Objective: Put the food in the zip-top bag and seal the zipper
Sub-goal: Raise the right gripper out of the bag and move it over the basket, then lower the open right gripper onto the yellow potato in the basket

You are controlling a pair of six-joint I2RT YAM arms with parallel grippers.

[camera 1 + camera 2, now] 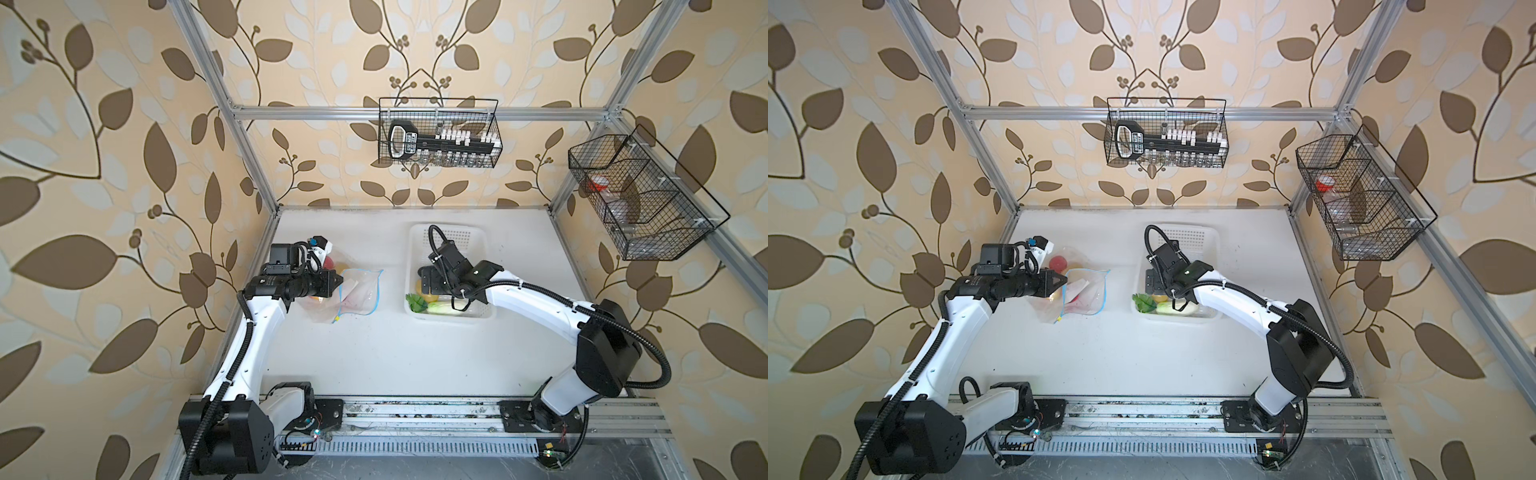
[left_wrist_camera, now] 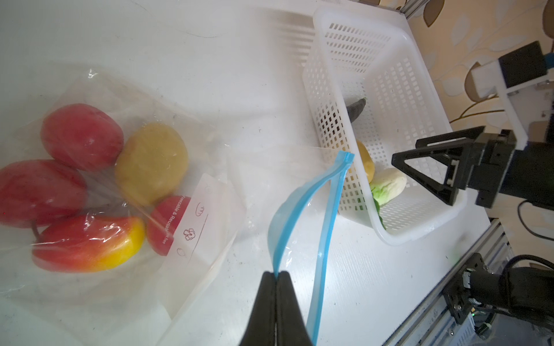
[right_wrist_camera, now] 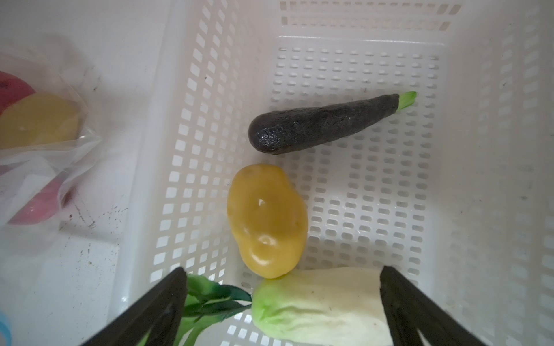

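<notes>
The right gripper's open fingers line up with the second potato's narrow sides (image 3: 267, 210), so the robot should go on lowering them toward it until they straddle its middle (image 3: 267, 222), then close them.
The clear zip-top bag (image 1: 359, 293) lies on the left of the white table. My left gripper (image 2: 277, 274) is shut on one lip of its blue zipper (image 2: 301, 206), lifting it so the mouth gapes; the yellow slider (image 1: 336, 320) sits at the near end. Inside the bag lie three red apples (image 2: 81, 136), a potato (image 2: 151, 163) and a red-yellow fruit (image 2: 90, 244). My right gripper (image 3: 283, 269) hangs open above the white basket (image 3: 479, 149), over the white radish (image 3: 317, 305). A second potato (image 3: 266, 221) and the dark eggplant (image 3: 320, 124) lie beyond it.
The basket (image 1: 451, 227) stands right of the bag, with a strip of bare table between them. A black wire basket (image 1: 438, 133) hangs on the back rail and another (image 1: 640, 199) on the right frame. Aluminium posts edge the table; a rail (image 1: 415, 419) runs along the front.
</notes>
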